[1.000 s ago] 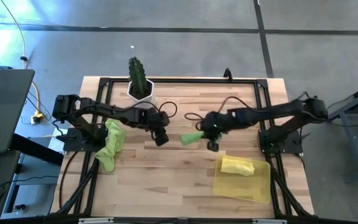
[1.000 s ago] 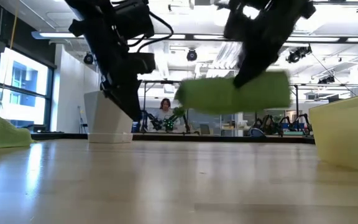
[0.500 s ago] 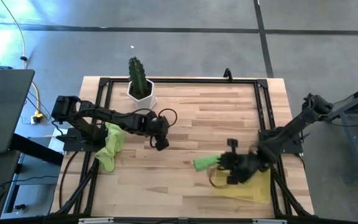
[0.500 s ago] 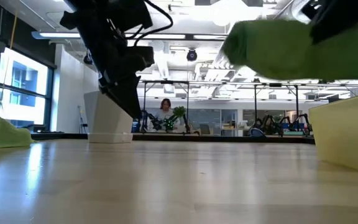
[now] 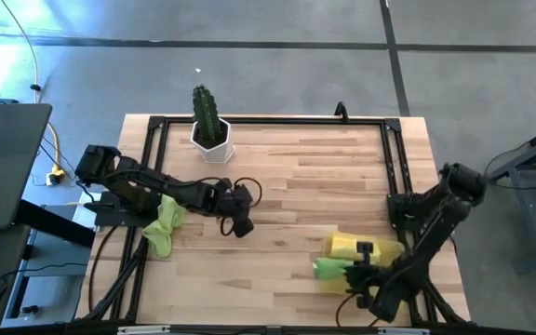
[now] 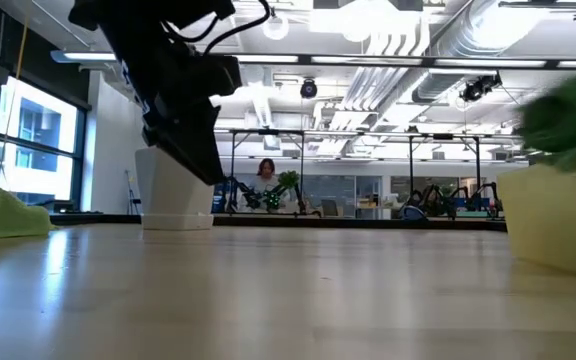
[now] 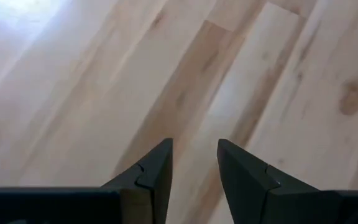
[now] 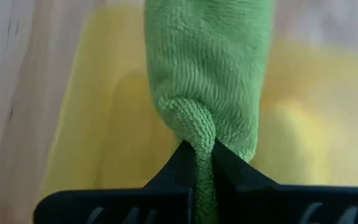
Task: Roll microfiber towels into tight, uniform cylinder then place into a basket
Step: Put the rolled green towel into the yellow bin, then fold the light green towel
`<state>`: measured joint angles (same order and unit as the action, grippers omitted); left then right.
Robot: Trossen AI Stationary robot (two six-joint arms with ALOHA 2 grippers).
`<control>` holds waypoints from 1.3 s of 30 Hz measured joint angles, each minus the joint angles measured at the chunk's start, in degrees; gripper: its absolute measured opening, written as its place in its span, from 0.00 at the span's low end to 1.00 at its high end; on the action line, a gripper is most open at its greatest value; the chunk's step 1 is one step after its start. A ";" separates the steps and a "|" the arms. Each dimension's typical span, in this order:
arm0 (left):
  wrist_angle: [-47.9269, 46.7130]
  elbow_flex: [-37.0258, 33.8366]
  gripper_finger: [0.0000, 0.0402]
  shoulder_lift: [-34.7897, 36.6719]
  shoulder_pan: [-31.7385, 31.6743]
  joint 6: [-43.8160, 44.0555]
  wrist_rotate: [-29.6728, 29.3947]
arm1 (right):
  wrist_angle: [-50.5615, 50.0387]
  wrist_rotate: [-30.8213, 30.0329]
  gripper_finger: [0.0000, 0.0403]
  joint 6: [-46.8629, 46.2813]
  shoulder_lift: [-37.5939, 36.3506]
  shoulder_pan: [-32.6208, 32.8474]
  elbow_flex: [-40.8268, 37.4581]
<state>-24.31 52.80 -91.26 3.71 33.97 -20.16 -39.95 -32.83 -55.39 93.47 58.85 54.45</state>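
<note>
I should next lower the green roll [image 5: 330, 268] with my right gripper until it rests on the free part of the basket's bottom and then let go, because the green roll runs alongside the yellow roll.
My right gripper [image 8: 201, 158] is shut on a rolled lime green towel [image 8: 210, 74], held just above the translucent yellow basket [image 8: 98, 124] at the table's near right. In the high view the roll [image 5: 328, 269] sticks out over the basket's left wall. A rolled yellow towel [image 5: 352, 247] lies inside the basket [image 5: 389, 249]. A second green towel [image 5: 163, 223] lies crumpled on the table at the left. My left gripper [image 7: 194, 152] stands open over bare wood near the table's middle [image 5: 236, 224], with nothing between its fingers. My right gripper pinches one end of the green roll, a bunched fold of cloth [image 8: 197, 134], between its two fingers. The fingers slant downward and the roll runs on ahead of them, along their line. The roll is lifted clear above the basket.
A white pot with a cactus [image 5: 208, 126] stands at the far left of the table. A black frame [image 5: 156, 126] runs along the table's edges. Bare wood lies between the two grippers. The room beyond shows a person [image 6: 266, 172] far off.
My right gripper has swung from the table's middle toward the near right corner and sunk a little, turning as it went; the green roll went with it and now hangs over the basket. My left gripper has drifted toward the near edge, staying open.
</note>
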 joint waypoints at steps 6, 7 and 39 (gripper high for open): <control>0.10 0.00 0.29 -0.02 2.69 3.00 0.00 | -2.46 4.50 0.00 -6.87 2.87 3.79 1.19; 0.12 0.00 0.29 0.00 2.99 3.46 0.02 | -3.56 4.61 0.00 -7.74 2.87 4.17 1.65; -1.07 4.53 0.29 0.00 3.95 3.61 1.18 | -15.47 19.52 0.48 -9.86 -3.54 -3.34 10.23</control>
<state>-25.38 57.33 -91.26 7.66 37.58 -18.98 -55.42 -13.32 -65.25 89.93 55.51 64.69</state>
